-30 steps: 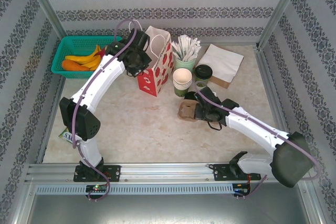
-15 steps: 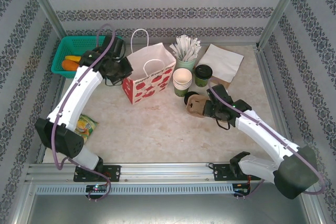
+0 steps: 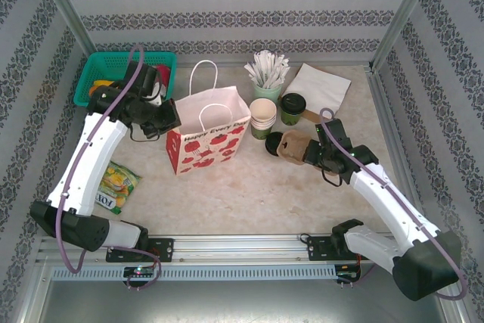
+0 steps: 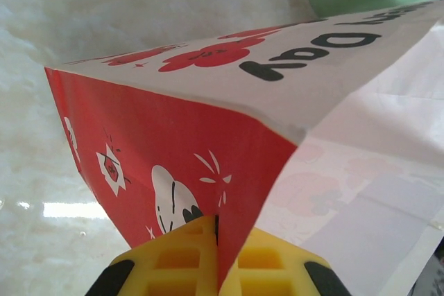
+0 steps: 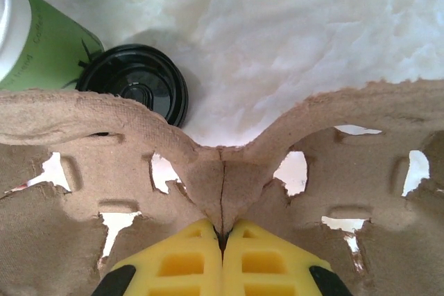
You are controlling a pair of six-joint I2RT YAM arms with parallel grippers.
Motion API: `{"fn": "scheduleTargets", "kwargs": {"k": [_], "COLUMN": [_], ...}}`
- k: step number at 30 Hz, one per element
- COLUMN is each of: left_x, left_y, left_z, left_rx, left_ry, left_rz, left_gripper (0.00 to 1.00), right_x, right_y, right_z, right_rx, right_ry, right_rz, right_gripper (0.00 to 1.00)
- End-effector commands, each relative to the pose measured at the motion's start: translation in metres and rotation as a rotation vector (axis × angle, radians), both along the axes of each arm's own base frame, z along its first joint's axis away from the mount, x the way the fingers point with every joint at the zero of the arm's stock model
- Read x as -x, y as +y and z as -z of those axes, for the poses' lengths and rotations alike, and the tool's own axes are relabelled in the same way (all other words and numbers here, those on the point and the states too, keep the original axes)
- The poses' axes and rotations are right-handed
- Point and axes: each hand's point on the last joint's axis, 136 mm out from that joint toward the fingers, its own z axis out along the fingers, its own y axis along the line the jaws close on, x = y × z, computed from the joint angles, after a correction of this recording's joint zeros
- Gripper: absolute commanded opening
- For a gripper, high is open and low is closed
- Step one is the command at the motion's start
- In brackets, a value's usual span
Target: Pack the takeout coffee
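My left gripper should keep moving the bag to the free space (image 3: 261,159) in front of the cups until it stands upright, as the paper bag's opening (image 3: 214,115) faces up.
The red-and-white paper bag (image 3: 208,140) stands open left of centre, and my left gripper (image 3: 169,120) is shut on its left edge; in the left wrist view the yellow pads (image 4: 179,258) pinch the bag's corner fold (image 4: 208,171). My right gripper (image 3: 310,149) is shut on the brown two-well pulp tray (image 3: 291,145), clamped at the tray's middle ridge (image 5: 222,171). A loose black lid (image 5: 135,88) lies on the table just beyond the tray. Behind it stand a stack of open green paper cups (image 3: 262,117) and a green cup with a black lid on it (image 3: 293,107).
A pale green cup of white wrapped straws (image 3: 266,73) and a pile of napkins (image 3: 319,88) stand at the back right. A green basket with fruit (image 3: 113,73) sits at the back left. A snack packet (image 3: 117,184) lies near the left arm.
My left gripper has drawn the bag left and forward, and its mouth has spread open. My right gripper has carried the pulp tray right and back, towards the cups.
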Motion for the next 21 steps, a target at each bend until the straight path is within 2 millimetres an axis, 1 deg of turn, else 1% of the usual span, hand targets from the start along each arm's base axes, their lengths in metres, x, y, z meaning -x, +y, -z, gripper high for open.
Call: {"fn": "scheduleTargets", "kwargs": {"k": [1,3,6,10,12,13,14,15,19,21], "left_x": [0.024,0.027,0.028,0.028,0.026,0.025,0.024,0.023,0.024,0.025], "left_y": [-0.010,-0.015,-0.032,-0.044,-0.053,-0.058,-0.062,-0.067,-0.097,-0.106], "left_z": [0.000,0.000,0.002,0.010,0.014,0.017,0.018,0.019,0.020,0.023], "left_rx": [0.069,0.099,0.187,0.198,0.214,0.212,0.205,0.204,0.245,0.236], "left_ry": [0.048,0.049,0.064,0.071,0.074,0.074,0.074,0.070,0.042,0.047], "left_rz": [0.090,0.103,0.140,0.159,0.170,0.181,0.191,0.203,0.287,0.325], "left_gripper": [0.00,0.00,0.00,0.00,0.03,0.07,0.15,0.17,0.30,0.33], "right_x": [-0.002,-0.004,-0.007,-0.011,-0.013,-0.014,-0.016,-0.017,-0.022,-0.024], "right_y": [-0.002,-0.003,-0.002,-0.002,-0.002,-0.002,-0.002,-0.002,-0.004,-0.004], "right_z": [-0.017,-0.019,-0.022,-0.026,-0.029,-0.031,-0.034,-0.035,-0.043,-0.046], "right_rx": [-0.021,-0.026,-0.034,-0.032,-0.033,-0.034,-0.034,-0.033,-0.031,-0.034], "right_ry": [-0.026,-0.030,-0.035,-0.033,-0.038,-0.042,-0.048,-0.052,-0.070,-0.080], "right_rz": [0.001,0.003,0.005,0.005,0.005,0.004,0.006,0.004,0.005,0.003], "right_gripper": [0.00,0.00,0.00,0.00,0.00,0.00,0.00,0.00,0.00,0.00]}}
